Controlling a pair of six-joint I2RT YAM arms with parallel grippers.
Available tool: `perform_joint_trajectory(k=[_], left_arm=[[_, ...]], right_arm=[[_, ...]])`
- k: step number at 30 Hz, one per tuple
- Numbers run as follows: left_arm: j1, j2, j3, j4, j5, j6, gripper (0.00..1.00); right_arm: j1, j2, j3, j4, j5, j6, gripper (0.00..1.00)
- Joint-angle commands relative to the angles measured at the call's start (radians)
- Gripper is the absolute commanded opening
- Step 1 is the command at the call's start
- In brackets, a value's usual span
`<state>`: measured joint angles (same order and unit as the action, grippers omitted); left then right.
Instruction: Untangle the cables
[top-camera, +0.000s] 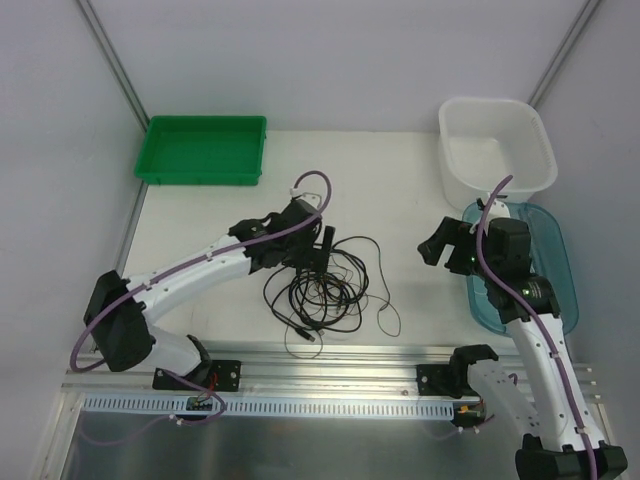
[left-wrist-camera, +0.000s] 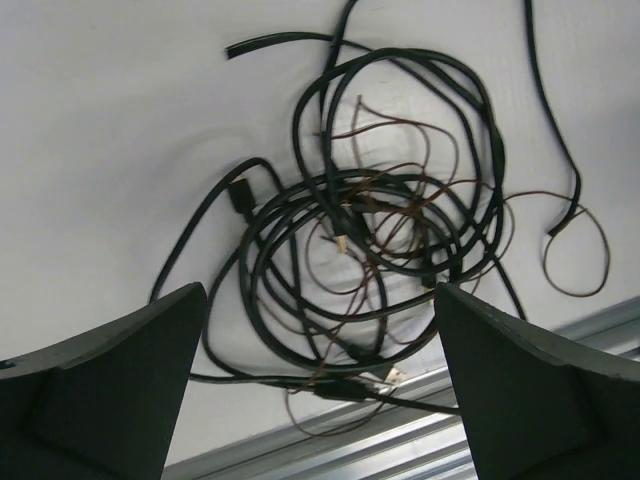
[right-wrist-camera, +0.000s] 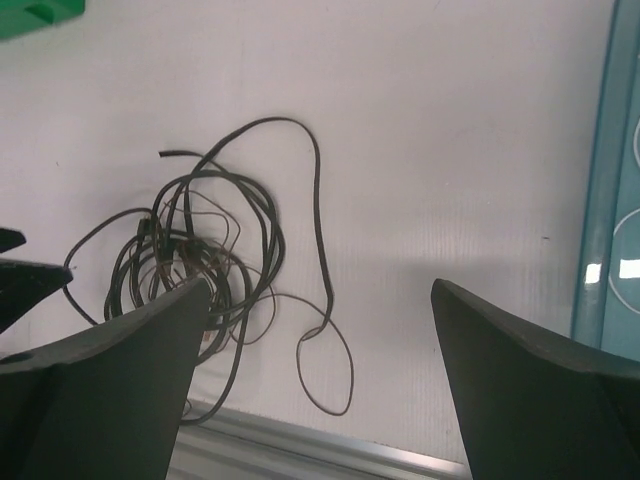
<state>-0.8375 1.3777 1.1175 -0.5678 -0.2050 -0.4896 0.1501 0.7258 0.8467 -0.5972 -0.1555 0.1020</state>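
The thin brown wire runs in and out of the black cables' loops (left-wrist-camera: 412, 178). Next, my left gripper pinches only this wire (left-wrist-camera: 374, 267) and lifts it out before pulling the black cables apart.
The cables (top-camera: 325, 285) lie in one tangled heap of black cords and thin brownish wire on the white table, just ahead of the near rail. One black strand (top-camera: 383, 280) arcs out to the right and ends in a thin loop (right-wrist-camera: 328, 355). My left gripper (top-camera: 322, 262) hangs over the far side of the heap, open, and in its wrist view the cables (left-wrist-camera: 390, 230) show between and beyond its fingers (left-wrist-camera: 110, 390). Nothing is gripped by it. My right gripper (top-camera: 432, 250) stands open to the right of the heap, apart from the cables (right-wrist-camera: 200, 260), holding nothing.
A green tray (top-camera: 200, 150) sits at the back left. A white tub (top-camera: 495, 145) stands at the back right, with a teal tray (top-camera: 555, 260) in front of it under the right arm. A metal rail (top-camera: 330, 360) runs along the table's near edge.
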Motion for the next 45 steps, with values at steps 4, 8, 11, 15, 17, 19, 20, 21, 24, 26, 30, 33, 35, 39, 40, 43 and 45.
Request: perform_joint_trajectory(k=[4,8,11,15,17,19,20,21,24,26,30,33,35,39,40,43,45], left_arm=[[-0.103,0.240,0.122,0.000,-0.082,-0.162,0.97],[-0.117,0.357,0.122,0.000,-0.070,-0.231,0.94],[-0.117,0.441,0.134,0.000,-0.088,-0.247,0.89],[-0.091,0.512,0.162,-0.003,-0.117,-0.241,0.76],[-0.069,0.524,0.157,-0.003,-0.129,-0.239,0.55],[-0.025,0.527,0.150,-0.003,-0.139,-0.225,0.34],[-0.008,0.523,0.140,-0.003,-0.148,-0.219,0.28],[0.033,0.518,0.134,-0.003,-0.171,-0.213,0.21],[0.113,0.501,0.117,-0.001,-0.188,-0.186,0.12],[0.187,0.494,0.125,-0.003,-0.192,-0.164,0.11],[0.245,0.460,0.154,-0.003,-0.185,-0.112,0.15],[0.244,0.403,0.159,-0.001,-0.154,-0.096,0.36],[0.242,0.338,0.131,-0.001,-0.116,-0.098,0.46],[0.212,0.200,0.045,-0.001,-0.097,-0.122,0.78],[0.209,0.140,0.004,0.000,-0.091,-0.125,0.85],[0.199,0.054,-0.068,0.002,-0.074,-0.162,0.89],[0.201,-0.015,-0.136,0.014,-0.063,-0.191,0.86]], right_arm=[[0.057,-0.040,-0.058,0.004,-0.073,-0.025,0.97],[0.081,-0.037,-0.074,0.007,-0.067,-0.036,0.97],[0.094,-0.029,-0.078,-0.001,-0.064,-0.045,0.97],[0.108,-0.028,-0.084,-0.004,-0.053,-0.044,0.97],[0.114,-0.026,-0.092,-0.001,-0.044,-0.042,0.97],[0.121,-0.022,-0.097,0.002,-0.041,-0.036,0.97],[0.126,-0.017,-0.100,0.007,-0.039,-0.033,0.97],[0.128,-0.006,-0.101,0.010,-0.036,-0.028,0.97],[0.152,0.020,-0.100,0.025,-0.032,-0.021,0.98],[0.178,0.033,-0.095,0.037,-0.015,-0.010,0.98],[0.247,0.073,-0.086,0.051,0.030,0.005,0.98],[0.318,0.110,-0.077,0.060,0.068,0.016,0.98],[0.377,0.135,-0.069,0.068,0.106,0.024,0.98],[0.476,0.155,-0.078,0.105,0.148,0.031,0.98],[0.502,0.158,-0.084,0.140,0.178,0.036,0.98],[0.537,0.172,-0.124,0.195,0.168,0.057,0.98],[0.552,0.187,-0.139,0.243,0.171,0.068,0.99]])
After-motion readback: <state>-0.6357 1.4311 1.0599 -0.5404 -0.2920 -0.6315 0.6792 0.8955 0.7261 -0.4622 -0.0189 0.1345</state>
